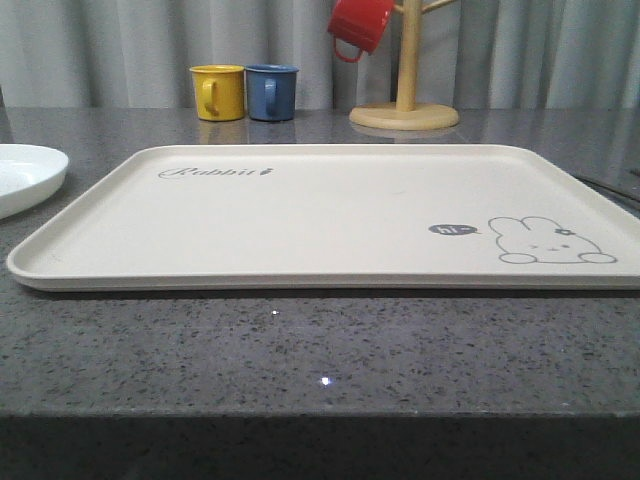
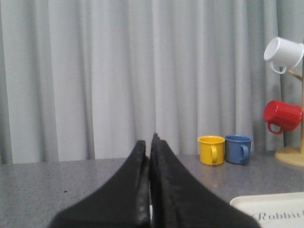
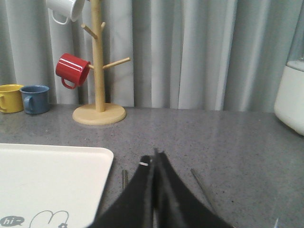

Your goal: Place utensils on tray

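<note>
My right gripper should wait by the utensils while my left gripper puts the plate onto the tray (image 1: 215, 208), because the white plate (image 1: 28, 178) lies off the empty cream tray.
The cream tray (image 1: 330, 215), with grey "Rabbit" script and a rabbit drawing, lies bare in the middle of the grey counter. A white plate (image 1: 25, 175) sits just off its left end. In the left wrist view my left gripper (image 2: 150, 141) is shut with nothing between its black fingers, and a tray corner (image 2: 273, 209) lies beside it. My right gripper (image 3: 154, 158) is shut and empty beside the tray's right end (image 3: 47, 180). Thin metal utensil ends lie on the counter either side of it: a single handle (image 3: 124, 178) by the tray rim and a slim rod (image 3: 202, 184); their other ends are hidden.
A yellow mug (image 1: 219, 92) and a blue mug (image 1: 271, 92) stand behind the tray. A wooden mug tree (image 1: 405, 105) at the back right carries a red mug (image 1: 360, 25) and a white mug (image 2: 284, 53). A white appliance (image 3: 290, 95) stands far right.
</note>
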Robot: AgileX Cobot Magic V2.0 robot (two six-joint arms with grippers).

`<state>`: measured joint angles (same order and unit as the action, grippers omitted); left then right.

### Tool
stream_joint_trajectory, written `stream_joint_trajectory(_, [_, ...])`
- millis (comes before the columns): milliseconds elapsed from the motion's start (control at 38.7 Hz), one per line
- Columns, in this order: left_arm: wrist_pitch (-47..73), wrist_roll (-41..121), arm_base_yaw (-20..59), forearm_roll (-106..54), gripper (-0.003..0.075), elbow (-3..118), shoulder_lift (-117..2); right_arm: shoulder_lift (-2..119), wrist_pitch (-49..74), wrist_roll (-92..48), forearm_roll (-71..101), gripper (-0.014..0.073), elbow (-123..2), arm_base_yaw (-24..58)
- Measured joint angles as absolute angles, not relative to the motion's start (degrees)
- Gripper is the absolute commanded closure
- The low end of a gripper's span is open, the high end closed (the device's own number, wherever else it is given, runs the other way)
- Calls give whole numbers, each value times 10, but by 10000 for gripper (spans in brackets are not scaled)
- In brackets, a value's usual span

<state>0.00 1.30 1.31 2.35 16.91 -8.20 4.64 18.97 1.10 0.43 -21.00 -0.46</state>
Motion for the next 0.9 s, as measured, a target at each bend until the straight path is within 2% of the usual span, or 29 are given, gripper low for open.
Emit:
stream_joint_trajectory(155, [93,13,13,39,738,263,-215,154,239,11,4,660,-296,-5])
stream_joint_trajectory(284, [107,13,13,39,737,285,-272,193,242,11,4,657,-307,-5])
stream_joint_trajectory(362, [110,13,13,39,715,286,-281,199,246,11,4,592,-307,-5])
stream_joint_trajectory(414, [110,13,13,39,664,286,-283,199,245,11,4,504,-307,-5])
stream_joint_trajectory(465, [111,13,13,39,580,286,-283,199,245,11,4,389,-307,-5])
stream_joint_trajectory(491, [111,13,13,39,517,286,-283,199,245,11,4,298,-307,-5])
stream_joint_trajectory(517, [111,13,13,39,462,286,-283,200,246,11,4,243,-307,-5])
stream_joint_trajectory(543, [111,13,13,39,364,287,-283,200,247,11,4,173,-307,-5])
stream_joint_trajectory(595, [111,13,13,39,229,287,-283,200,247,11,4,52,-307,-5])
stream_joint_trajectory(672, [111,13,13,38,64,287,-283,200,247,11,4,-66,-307,-5])
stream_joint_trajectory(724, [108,13,13,38,15,287,-283,200,247,11,4,-59,-307,-5])
stream_joint_trajectory(905, [80,13,13,37,53,287,-283,200,248,11,4,-48,-307,-5])
